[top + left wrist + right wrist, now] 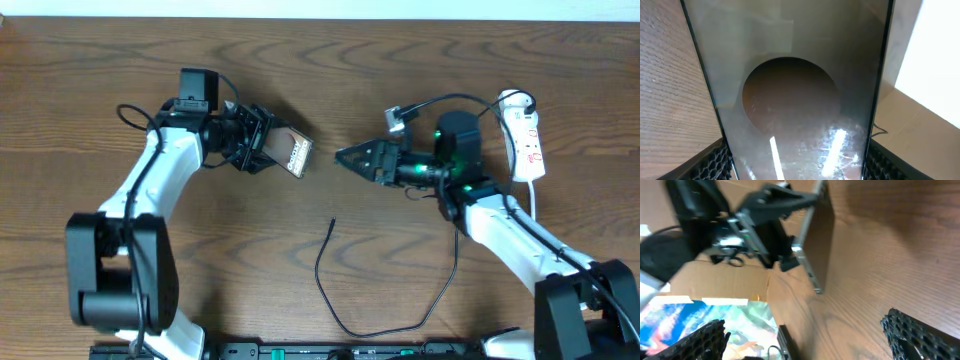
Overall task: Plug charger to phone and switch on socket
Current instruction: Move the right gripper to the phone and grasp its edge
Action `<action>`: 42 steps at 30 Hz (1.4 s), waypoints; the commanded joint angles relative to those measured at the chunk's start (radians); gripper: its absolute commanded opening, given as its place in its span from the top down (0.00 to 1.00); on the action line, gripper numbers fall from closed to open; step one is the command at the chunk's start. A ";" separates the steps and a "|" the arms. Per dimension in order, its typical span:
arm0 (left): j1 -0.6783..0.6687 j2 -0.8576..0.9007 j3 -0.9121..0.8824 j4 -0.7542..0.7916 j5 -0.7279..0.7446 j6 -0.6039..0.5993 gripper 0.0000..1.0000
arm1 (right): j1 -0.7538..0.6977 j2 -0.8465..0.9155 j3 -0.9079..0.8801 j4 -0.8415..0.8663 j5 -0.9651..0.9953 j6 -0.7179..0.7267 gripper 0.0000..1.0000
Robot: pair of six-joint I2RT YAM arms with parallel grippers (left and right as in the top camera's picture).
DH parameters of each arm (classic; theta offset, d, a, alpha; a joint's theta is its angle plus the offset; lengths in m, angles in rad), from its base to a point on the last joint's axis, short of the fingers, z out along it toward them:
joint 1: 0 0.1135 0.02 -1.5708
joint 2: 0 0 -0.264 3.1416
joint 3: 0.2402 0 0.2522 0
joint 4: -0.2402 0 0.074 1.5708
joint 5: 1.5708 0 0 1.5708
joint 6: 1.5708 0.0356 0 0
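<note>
Next, I take the phone's loose end [299, 157] with my right gripper before my left gripper opens and moves back, because my left gripper is holding one end of the phone [273, 145].
My left gripper [262, 145] is shut on the phone [294, 153] and holds it tilted above the table, left of centre. In the left wrist view the phone's glossy face [790, 95] fills the frame between the two fingers [795, 167]. My right gripper [350, 158] is open and empty, just right of the phone with a small gap. In the right wrist view [805, 327] the phone [819, 245] shows edge-on ahead. The charger [340, 315] lies loose on the table, its plug tip [333, 222] below the phone. The socket [527, 135] lies at the far right.
The socket's white cord [535, 195] runs down beside my right arm. A small grey camera [397, 117] sits on the right gripper. A black rail [330, 350] runs along the table's front edge. A colourful sheet [715, 315] shows beyond the table.
</note>
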 commanded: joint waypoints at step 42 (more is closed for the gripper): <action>-0.204 -0.165 0.030 -0.158 -0.310 -0.359 0.93 | 0.299 0.008 0.008 0.003 0.523 0.139 0.01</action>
